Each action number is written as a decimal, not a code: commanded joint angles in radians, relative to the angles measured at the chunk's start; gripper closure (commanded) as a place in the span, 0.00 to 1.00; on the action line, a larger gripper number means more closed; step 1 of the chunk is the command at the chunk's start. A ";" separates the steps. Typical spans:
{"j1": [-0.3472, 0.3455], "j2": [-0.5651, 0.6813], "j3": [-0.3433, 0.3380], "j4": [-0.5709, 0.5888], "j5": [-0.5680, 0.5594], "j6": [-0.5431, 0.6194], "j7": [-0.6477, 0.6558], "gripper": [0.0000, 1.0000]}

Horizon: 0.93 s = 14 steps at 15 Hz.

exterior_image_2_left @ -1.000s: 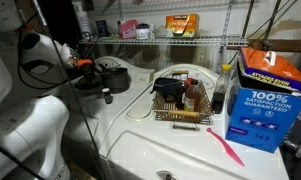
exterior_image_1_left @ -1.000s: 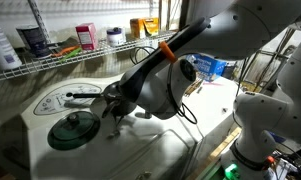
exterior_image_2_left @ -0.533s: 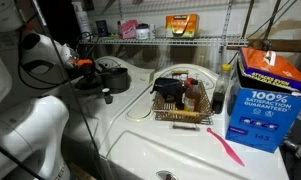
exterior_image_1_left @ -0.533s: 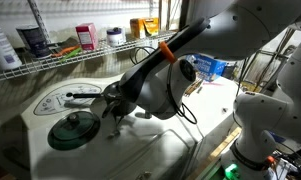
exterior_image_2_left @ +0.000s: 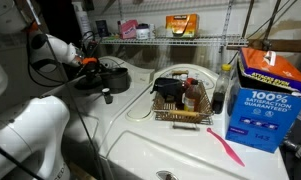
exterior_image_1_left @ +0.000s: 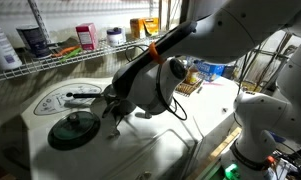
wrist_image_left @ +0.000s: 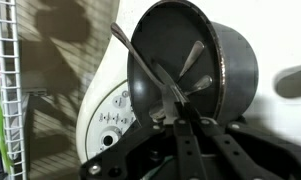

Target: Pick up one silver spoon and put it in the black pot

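The silver spoon (wrist_image_left: pixel 140 60) in my gripper is above the black pot's opening (wrist_image_left: pixel 174 42). I keep lowering it until the spoon's gripped end is inside the pot's rim, then let go.
In the wrist view the black pot (wrist_image_left: pixel 195 65) fills the middle, tilted toward the camera, with two silver spoons (wrist_image_left: pixel 196 58) lying inside it. My gripper (wrist_image_left: pixel 180 122) is shut on the lower end of another silver utensil (wrist_image_left: pixel 140 62), whose thin handle slants up and left across the pot's rim. In an exterior view the gripper (exterior_image_1_left: pixel 114 101) hangs just right of the dark green lid (exterior_image_1_left: pixel 72 129), and the arm hides most of the pot. In an exterior view the pot (exterior_image_2_left: pixel 112 76) sits on the white appliance top beside the gripper (exterior_image_2_left: pixel 90 68).
A brown basket (exterior_image_2_left: pixel 182 103) with bottles stands mid-counter, with a blue box (exterior_image_2_left: pixel 266 95) and a pink utensil (exterior_image_2_left: pixel 228 150) to its right. A wire shelf (exterior_image_1_left: pixel 50 52) with containers runs behind. A control panel (wrist_image_left: pixel 112 112) lies beside the pot.
The arm has shifted slightly sideways, with the gripper staying at about the same height. The gripper stays near the pot, still closed on the utensil.
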 commanded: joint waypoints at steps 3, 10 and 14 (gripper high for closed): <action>-0.063 0.120 -0.025 0.068 -0.002 -0.080 -0.008 0.99; -0.119 0.174 -0.020 0.091 0.000 -0.182 -0.002 0.83; -0.131 0.196 -0.015 0.110 0.009 -0.172 -0.014 0.52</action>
